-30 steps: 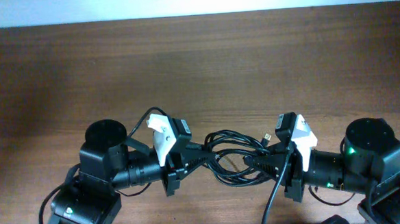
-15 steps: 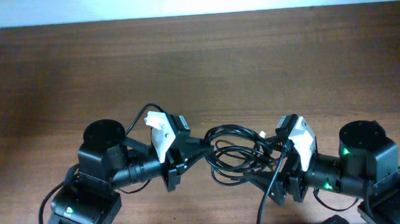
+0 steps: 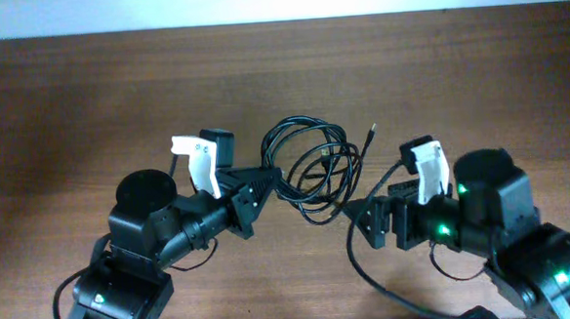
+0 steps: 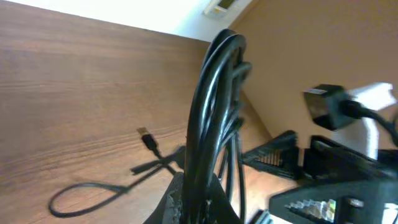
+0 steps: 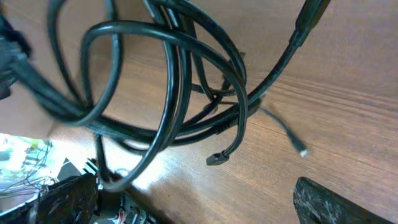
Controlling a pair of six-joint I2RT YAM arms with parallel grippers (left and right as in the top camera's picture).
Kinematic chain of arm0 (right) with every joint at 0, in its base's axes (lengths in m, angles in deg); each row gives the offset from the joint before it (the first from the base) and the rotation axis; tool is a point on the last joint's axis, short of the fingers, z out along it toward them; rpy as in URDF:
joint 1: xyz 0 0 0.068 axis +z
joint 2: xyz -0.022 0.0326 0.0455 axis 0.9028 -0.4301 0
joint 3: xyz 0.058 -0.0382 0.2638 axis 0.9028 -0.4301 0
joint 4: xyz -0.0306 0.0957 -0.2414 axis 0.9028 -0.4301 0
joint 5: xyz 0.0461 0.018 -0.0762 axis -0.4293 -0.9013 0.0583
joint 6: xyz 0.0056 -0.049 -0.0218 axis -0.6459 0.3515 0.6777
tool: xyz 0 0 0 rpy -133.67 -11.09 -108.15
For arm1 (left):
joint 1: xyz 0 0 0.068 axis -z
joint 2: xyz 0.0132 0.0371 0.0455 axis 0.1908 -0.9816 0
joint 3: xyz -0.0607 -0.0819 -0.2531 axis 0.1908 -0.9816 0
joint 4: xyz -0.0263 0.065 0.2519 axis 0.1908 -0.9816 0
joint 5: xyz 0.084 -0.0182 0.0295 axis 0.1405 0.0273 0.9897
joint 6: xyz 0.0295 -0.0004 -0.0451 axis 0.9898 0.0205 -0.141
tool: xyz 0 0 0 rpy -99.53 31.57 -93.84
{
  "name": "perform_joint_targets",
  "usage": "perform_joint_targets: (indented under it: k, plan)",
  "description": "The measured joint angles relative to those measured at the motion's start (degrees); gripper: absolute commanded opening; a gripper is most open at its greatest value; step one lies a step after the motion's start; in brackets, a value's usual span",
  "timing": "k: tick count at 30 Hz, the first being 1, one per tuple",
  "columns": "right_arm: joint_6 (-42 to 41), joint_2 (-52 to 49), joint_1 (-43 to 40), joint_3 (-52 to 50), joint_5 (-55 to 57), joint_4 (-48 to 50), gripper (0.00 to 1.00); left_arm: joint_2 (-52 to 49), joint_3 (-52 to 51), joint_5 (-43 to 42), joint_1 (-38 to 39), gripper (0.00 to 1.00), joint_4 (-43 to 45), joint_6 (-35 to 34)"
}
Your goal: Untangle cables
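The robot's left gripper is holding several cords of the lifted bundle [image 3: 288, 186] at once, so it should open and let the bundle drop onto the table, then grip a single cable near its plug.
The cables [image 3: 312, 161] form a tangled bundle of black loops lifted off the wooden table, between the two arms. My left gripper [image 3: 264, 181] is shut on the bundle's left side. In the left wrist view the cords [image 4: 210, 106] rise steeply out of its jaws [image 4: 199, 202]. A small plug end [image 3: 372, 131] sticks out to the upper right. My right gripper [image 3: 365, 222] stands open just right of and below the bundle, holding nothing. From the right wrist the loops [image 5: 177, 81] hang ahead of the wide-spread fingers [image 5: 339, 202], with a loose plug [image 5: 217, 158] dangling.
The brown table [image 3: 86, 101] runs back to a pale wall strip [image 3: 277, 2]. A thicker black arm wire [image 3: 364, 268] curves over the table in front of the right arm. The right arm's body [image 4: 336, 168] fills the right of the left wrist view.
The right gripper has opened and let go of the cables, moving slightly toward the far side. The left gripper has carried the bundle toward the far side.
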Motion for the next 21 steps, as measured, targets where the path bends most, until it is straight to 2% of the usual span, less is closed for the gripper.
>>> perform_joint_targets:
  k: [5,7,10,13,16,21]
  plan:
    - [-0.76,-5.9,0.0,0.0,9.01,-0.15,0.99,-0.02,0.0,-9.88,0.0,0.0,2.69,-0.94]
    - [-1.4,-6.36,-0.02,0.0,15.23,-3.37,0.99,-0.02,0.0,-11.13,0.0,0.0,2.78,-1.05]
    - [-6.86,-6.43,0.04,0.39,31.17,-14.86,0.99,-0.13,-0.2,-12.33,0.02,0.0,5.44,-1.03]
    - [-9.86,-3.76,0.07,0.39,37.9,-17.16,0.99,-0.24,-0.2,-13.0,-0.17,0.0,6.84,1.62]
    - [-11.1,3.52,0.15,0.37,40.79,-18.1,0.99,0.0,-0.2,-14.1,-5.29,0.0,5.22,3.5]
    - [-12.46,10.08,0.02,0.35,44.74,-19.54,0.99,0.87,-0.04,-12.17,-19.98,0.0,-3.85,4.9]
